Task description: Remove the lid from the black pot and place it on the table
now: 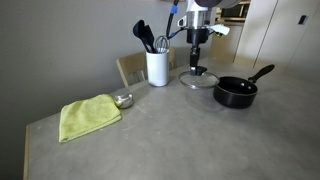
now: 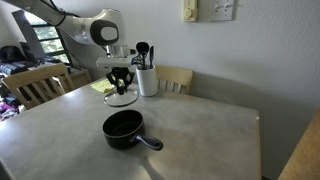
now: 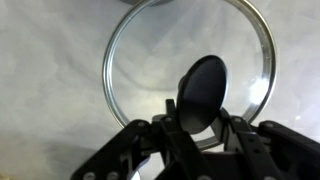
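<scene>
The glass lid is in the air in the tight gap (image 1: 190, 83) by the utensil holder and black pot, so my gripper should move the glass lid back over the open grey table (image 1: 180, 120) before lowering it.
The glass lid (image 1: 198, 79) with its black knob (image 3: 203, 85) is held in the air above the grey table (image 1: 180, 140), beside the black pot (image 1: 236, 93). The pot is uncovered, its long handle pointing away from the lid. My gripper (image 1: 197, 62) comes straight down over the lid, and its fingers close on the knob. In the wrist view the gripper (image 3: 200, 112) grips the knob, with the lid's glass and metal rim (image 3: 140, 80) spread out behind it. The other exterior view shows the lid (image 2: 120, 98), gripper (image 2: 120, 82), pot (image 2: 124, 127) and table (image 2: 200, 130).
A white utensil holder (image 1: 157, 67) with black utensils stands just behind the lid; it also shows in the other exterior view (image 2: 148, 80). A yellow-green cloth (image 1: 88, 116) and a small metal bowl (image 1: 123, 100) lie further along the table. Wooden chairs (image 2: 40, 85) stand at the table's edges.
</scene>
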`<state>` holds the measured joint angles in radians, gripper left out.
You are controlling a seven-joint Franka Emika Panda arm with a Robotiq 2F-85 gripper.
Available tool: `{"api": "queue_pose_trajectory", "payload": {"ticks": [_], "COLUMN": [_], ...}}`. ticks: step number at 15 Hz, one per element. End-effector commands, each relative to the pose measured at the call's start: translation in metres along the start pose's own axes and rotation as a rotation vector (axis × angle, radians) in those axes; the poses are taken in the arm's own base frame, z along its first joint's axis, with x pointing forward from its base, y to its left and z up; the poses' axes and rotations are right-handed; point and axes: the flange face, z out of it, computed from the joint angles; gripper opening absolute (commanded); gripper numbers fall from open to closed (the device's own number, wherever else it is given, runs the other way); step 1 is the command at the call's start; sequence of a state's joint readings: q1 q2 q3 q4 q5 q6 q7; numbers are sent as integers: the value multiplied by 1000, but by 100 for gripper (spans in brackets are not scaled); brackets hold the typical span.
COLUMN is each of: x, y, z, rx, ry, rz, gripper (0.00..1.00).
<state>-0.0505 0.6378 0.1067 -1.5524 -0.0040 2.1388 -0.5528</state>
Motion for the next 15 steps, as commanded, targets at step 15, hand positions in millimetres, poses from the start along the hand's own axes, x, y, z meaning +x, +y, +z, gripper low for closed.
{"api": "queue_pose_trajectory", "payload": {"ticks": [15], "x": [-24], "y": [26], "z": [4], "rx": [139], "ry": [-48], "rz": [-377], "gripper": [37]}}
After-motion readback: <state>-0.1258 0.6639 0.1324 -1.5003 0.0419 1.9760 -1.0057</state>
